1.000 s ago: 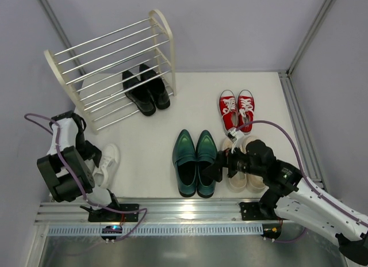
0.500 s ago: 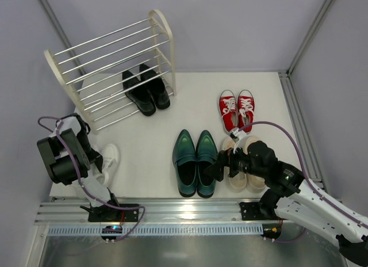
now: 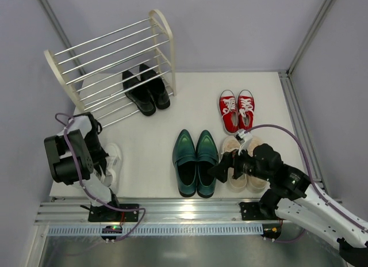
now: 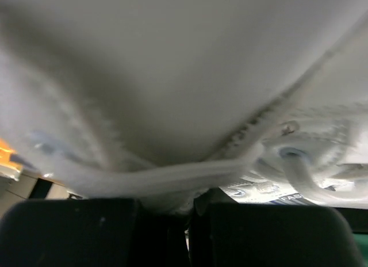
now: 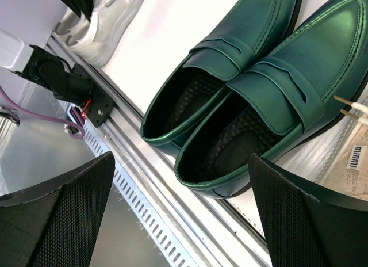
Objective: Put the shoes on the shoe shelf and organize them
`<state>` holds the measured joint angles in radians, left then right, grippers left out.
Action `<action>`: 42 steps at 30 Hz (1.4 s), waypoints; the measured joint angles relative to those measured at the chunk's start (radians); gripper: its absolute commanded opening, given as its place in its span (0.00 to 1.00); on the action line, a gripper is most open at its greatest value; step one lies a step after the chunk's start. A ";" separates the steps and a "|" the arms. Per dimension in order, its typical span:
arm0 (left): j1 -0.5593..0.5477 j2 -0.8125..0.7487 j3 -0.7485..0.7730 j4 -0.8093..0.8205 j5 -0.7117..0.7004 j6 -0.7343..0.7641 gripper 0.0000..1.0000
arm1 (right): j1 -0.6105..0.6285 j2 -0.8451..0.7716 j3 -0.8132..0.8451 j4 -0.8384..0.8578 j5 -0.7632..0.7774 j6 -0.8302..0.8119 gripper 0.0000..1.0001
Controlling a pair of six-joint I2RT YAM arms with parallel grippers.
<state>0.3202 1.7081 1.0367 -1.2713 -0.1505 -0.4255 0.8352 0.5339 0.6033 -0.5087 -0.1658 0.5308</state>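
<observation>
My left gripper is holding the white sneaker, which is still down on the table, by its pinched edge [image 4: 172, 178]. It should let go of that sneaker beside the other, then pinch both sneakers' inner sides [image 5: 81, 34] together.
The white sneaker [image 3: 112, 162] lies at the near left, and its fabric [image 4: 172, 77] fills the left wrist view. My left gripper [image 3: 103, 163] is shut on the sneaker's edge, a fold of white cloth pinched between the black fingers [image 4: 69, 232]. My right gripper [image 3: 217, 170] stands open above the heels of the dark green loafers [image 3: 195, 160], with nothing between its mesh pads [image 5: 63, 215]. The loafers [image 5: 259, 77] sit side by side. The shoe shelf [image 3: 164, 39] stands at the far left with the black dress shoes [image 3: 146, 90] at its bottom tier.
Red sneakers [image 3: 237, 109] sit right of centre. Beige sneakers [image 3: 246, 178] lie partly under my right arm. A metal rail [image 3: 184, 212] runs along the near edge. Grey walls close in the left, back and right sides.
My left arm has swung in over the white sneaker and its jaws have gone from wide open to shut on it. The right gripper has shifted slightly and stays open.
</observation>
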 measured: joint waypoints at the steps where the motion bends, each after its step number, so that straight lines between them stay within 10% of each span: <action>1: -0.029 -0.011 -0.010 0.005 0.015 -0.005 0.00 | 0.000 -0.009 0.000 -0.002 0.003 0.000 0.98; 22: -0.398 -0.289 -0.153 0.244 0.443 -0.229 0.00 | 0.001 -0.049 0.001 -0.053 0.046 -0.002 0.98; 34: -0.547 -0.198 -0.110 0.402 0.483 -0.413 0.01 | 0.001 -0.011 0.003 -0.056 0.101 -0.010 0.98; 42: -0.583 -0.254 -0.056 0.376 0.354 -0.388 0.48 | 0.001 0.055 0.005 -0.056 0.125 -0.010 0.98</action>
<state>-0.2630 1.4540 0.9806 -0.8951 0.2031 -0.8135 0.8360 0.5892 0.6079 -0.5644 -0.0406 0.5209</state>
